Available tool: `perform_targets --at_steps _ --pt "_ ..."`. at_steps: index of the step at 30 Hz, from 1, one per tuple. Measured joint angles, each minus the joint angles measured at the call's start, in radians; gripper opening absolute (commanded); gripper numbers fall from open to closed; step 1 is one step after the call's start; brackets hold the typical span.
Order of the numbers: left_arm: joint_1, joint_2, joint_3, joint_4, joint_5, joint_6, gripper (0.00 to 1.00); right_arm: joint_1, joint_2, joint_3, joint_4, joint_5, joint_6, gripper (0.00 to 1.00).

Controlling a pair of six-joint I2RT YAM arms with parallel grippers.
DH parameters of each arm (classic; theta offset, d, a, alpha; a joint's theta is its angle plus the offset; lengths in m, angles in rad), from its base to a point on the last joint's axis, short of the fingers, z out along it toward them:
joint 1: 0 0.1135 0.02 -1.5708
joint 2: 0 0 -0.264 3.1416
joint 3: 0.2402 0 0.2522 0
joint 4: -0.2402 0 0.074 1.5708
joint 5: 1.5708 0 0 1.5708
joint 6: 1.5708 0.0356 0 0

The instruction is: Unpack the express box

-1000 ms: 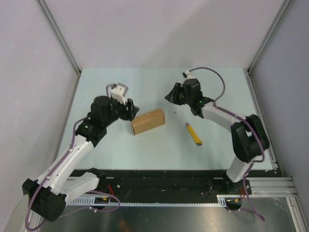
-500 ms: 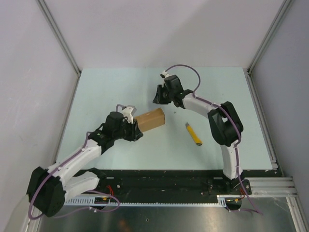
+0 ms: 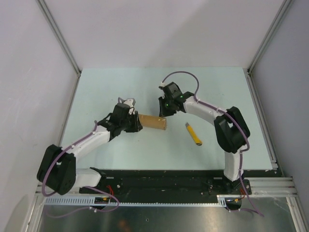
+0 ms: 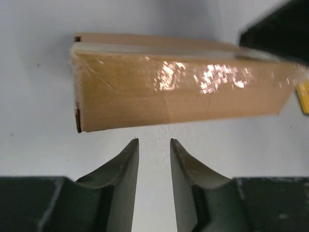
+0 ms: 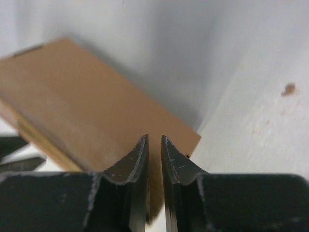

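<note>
The robot's right gripper should swing the box flat and hold the box's end point(image 3: 163, 123) while the left gripper pries the box's flap, because the express box stands tipped point(image 3: 152, 122) on its long side.
The express box point(image 3: 153, 123), plain brown cardboard, stands tipped up on a long side in the middle of the table. My left gripper point(image 3: 137, 123) sits at its left end, low on the table. In the left wrist view the taped box point(image 4: 178, 82) lies just past my fingertips; the left gripper point(image 4: 153, 142) is narrowly open and empty. My right gripper point(image 3: 164, 112) is at the box's far right corner. In the right wrist view the right gripper point(image 5: 154, 139) is nearly shut, empty, its tips against the box's broad brown face point(image 5: 72, 106).
A slim yellow-and-black utility knife point(image 3: 194, 134) lies on the pale table point(image 3: 120, 87) right of the box; its yellow end shows at the right edge of the left wrist view point(image 4: 304, 96). Grey walls stand at the back and sides.
The box has turned clockwise, still standing on its long side. My left gripper came down to its left end. My right gripper came down onto its far right corner.
</note>
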Motion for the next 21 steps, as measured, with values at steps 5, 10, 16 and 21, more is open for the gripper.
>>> perform_targets --at_steps 5,10,16,21 --pt "0.024 0.092 0.072 0.025 -0.045 -0.014 0.38 0.018 -0.127 -0.087 -0.048 0.000 0.003 0.20" --pt "0.055 0.153 0.121 0.064 -0.069 -0.020 0.40 0.100 -0.175 -0.113 -0.042 0.000 -0.009 0.20" --pt "0.144 0.138 0.114 0.085 -0.105 -0.063 0.43 0.190 -0.161 -0.123 -0.034 -0.008 -0.013 0.19" --pt "0.197 0.040 0.053 0.089 -0.118 -0.092 0.51 0.212 -0.158 -0.129 -0.024 0.037 0.009 0.25"
